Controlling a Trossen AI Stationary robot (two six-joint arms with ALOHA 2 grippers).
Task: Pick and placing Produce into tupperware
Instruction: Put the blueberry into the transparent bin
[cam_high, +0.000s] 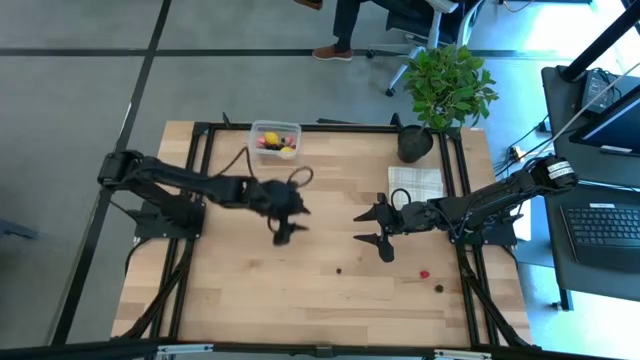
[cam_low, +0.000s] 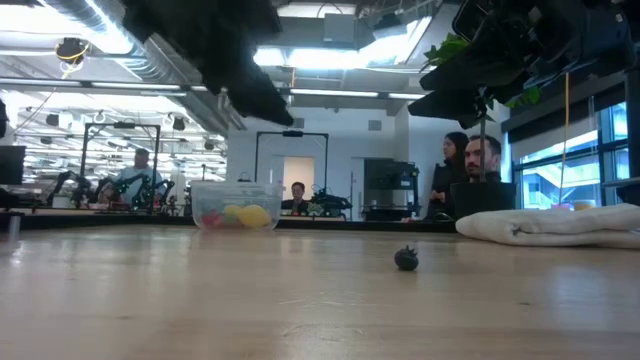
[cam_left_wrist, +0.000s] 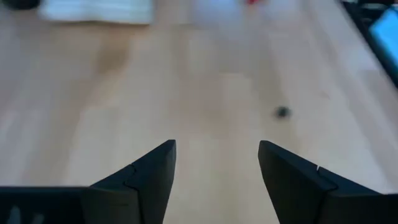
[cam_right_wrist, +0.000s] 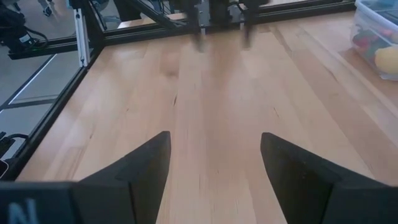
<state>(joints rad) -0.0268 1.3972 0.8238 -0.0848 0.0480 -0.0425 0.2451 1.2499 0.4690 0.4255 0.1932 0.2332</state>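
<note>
I go on reaching down with my left gripper, whose open fingers have the nearest dark berry (cam_high: 338, 271) alone ahead of them, until they straddle the berry's sides (cam_low: 405, 259).
The clear tupperware (cam_high: 275, 138) stands at the table's far side, left of the middle, with yellow and red produce (cam_high: 272, 141) inside; the low view shows it too (cam_low: 236, 205). Loose produce lies near the front right: a dark berry (cam_high: 340, 269), a red piece (cam_high: 424, 273) and another dark berry (cam_high: 439, 288). My left gripper (cam_high: 292, 224) hangs open above the table's middle, nothing between its fingers (cam_left_wrist: 216, 146); a dark berry (cam_left_wrist: 283, 112) lies ahead of it. My right gripper (cam_high: 366, 229) faces it from the right, open and holding nothing (cam_right_wrist: 216, 137).
A white checked cloth (cam_high: 416, 183) lies at the far right, with a black plant pot (cam_high: 415, 143) behind it. Black frame rails (cam_high: 200, 180) border the table. Bare wood lies between the two grippers and toward the near edge. People show in the room beyond (cam_low: 470, 165).
</note>
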